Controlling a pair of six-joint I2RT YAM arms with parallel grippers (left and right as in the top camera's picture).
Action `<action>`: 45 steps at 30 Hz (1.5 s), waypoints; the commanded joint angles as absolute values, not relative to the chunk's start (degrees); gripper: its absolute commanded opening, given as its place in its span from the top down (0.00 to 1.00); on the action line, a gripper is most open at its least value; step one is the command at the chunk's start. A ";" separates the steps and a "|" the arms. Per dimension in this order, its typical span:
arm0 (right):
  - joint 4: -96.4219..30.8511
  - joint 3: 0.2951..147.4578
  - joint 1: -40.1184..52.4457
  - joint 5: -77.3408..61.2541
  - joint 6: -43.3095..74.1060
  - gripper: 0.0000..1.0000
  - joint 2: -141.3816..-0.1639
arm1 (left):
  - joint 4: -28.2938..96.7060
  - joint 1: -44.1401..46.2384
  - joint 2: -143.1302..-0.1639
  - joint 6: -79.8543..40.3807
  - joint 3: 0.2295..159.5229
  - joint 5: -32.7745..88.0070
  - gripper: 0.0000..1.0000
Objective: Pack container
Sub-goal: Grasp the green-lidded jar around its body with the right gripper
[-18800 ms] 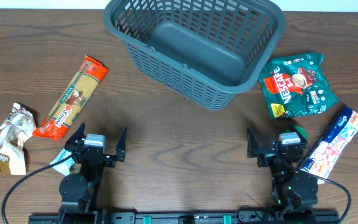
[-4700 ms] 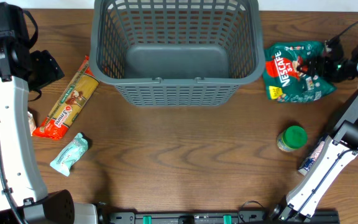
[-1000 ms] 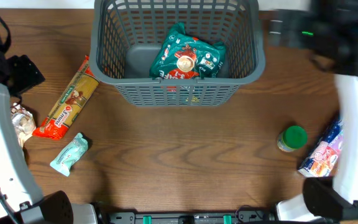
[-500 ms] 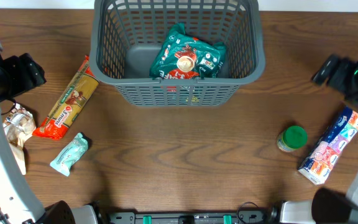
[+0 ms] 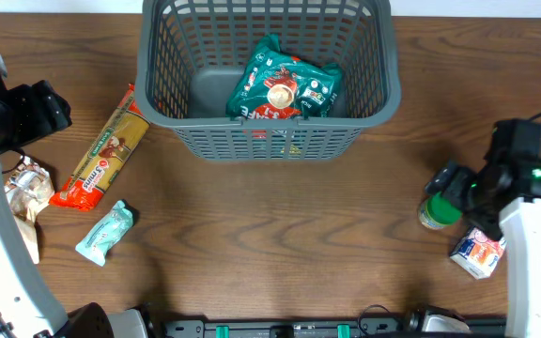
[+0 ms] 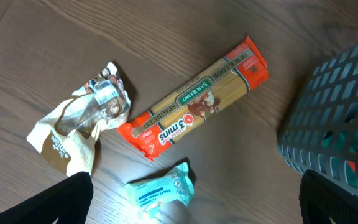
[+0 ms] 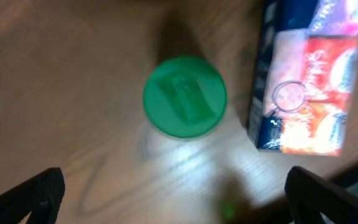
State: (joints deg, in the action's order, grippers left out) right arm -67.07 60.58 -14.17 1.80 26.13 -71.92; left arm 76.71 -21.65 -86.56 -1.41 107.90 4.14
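Observation:
My right gripper should keep going down until its open fingers are on either side of the jar's body [image 5: 445, 208], and then close. The green-lidded jar [image 5: 433, 216] stands centred between those fingers, clear of the carton.
The dark grey basket [image 5: 162, 113] stands at the back middle of the table and holds a green Nescafe packet [image 5: 285, 86]. Its corner shows in the left wrist view [image 6: 347, 106]. My left gripper [image 6: 188, 205] is open and empty, high above the spaghetti packet [image 6: 194, 99], a teal wipes packet [image 6: 163, 193] and a crumpled beige bag [image 6: 79, 124]. My right gripper [image 7: 176, 196] is open and empty above a green-lidded jar [image 7: 184, 96], next to a blue and red carton [image 7: 309, 81].
In the overhead view the spaghetti packet [image 5: 106, 150], teal packet [image 5: 106, 233] and beige bag [image 5: 28, 188] lie at the left. The jar [image 5: 432, 214] and carton [image 5: 477, 253] sit at the right under the right arm.
The right arm has swung from beside the basket down to the jar and carton at the right. The left arm has risen and moved to the left.

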 commanded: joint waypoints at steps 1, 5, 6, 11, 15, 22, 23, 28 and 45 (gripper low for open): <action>-61.56 53.89 -13.85 2.50 27.18 0.01 -72.55 | 77.10 -21.78 -86.46 -0.64 107.83 4.36 0.08; -54.57 49.91 -13.85 2.59 27.16 0.01 -73.56 | 77.41 -21.78 -86.46 -0.64 107.83 4.36 0.08; -53.63 49.67 -13.85 2.74 27.18 0.01 -73.84 | 77.47 -21.78 -86.46 -0.64 107.83 4.34 0.09; -49.54 49.60 -13.85 2.81 27.18 0.01 -76.07 | 77.93 -21.78 -86.46 -0.62 107.83 4.34 0.08; -47.22 49.60 -13.85 2.81 27.18 0.01 -79.50 | 78.28 -21.78 -86.46 -0.62 107.83 4.34 0.08; -44.62 49.60 -13.85 2.81 27.18 0.01 -85.76 | 78.37 -21.78 -86.46 -0.19 107.83 4.32 0.08; -44.18 49.60 -13.85 2.81 27.18 0.01 -86.76 | 78.37 -21.78 -86.46 -0.16 107.83 4.32 0.08; -42.30 49.60 -13.85 2.96 27.18 0.01 -90.54 | 78.37 -21.80 -86.46 0.03 107.83 4.32 0.08; -40.69 49.58 -13.85 3.20 27.18 0.19 -96.55 | 78.32 -21.80 -86.46 0.43 107.83 4.23 0.08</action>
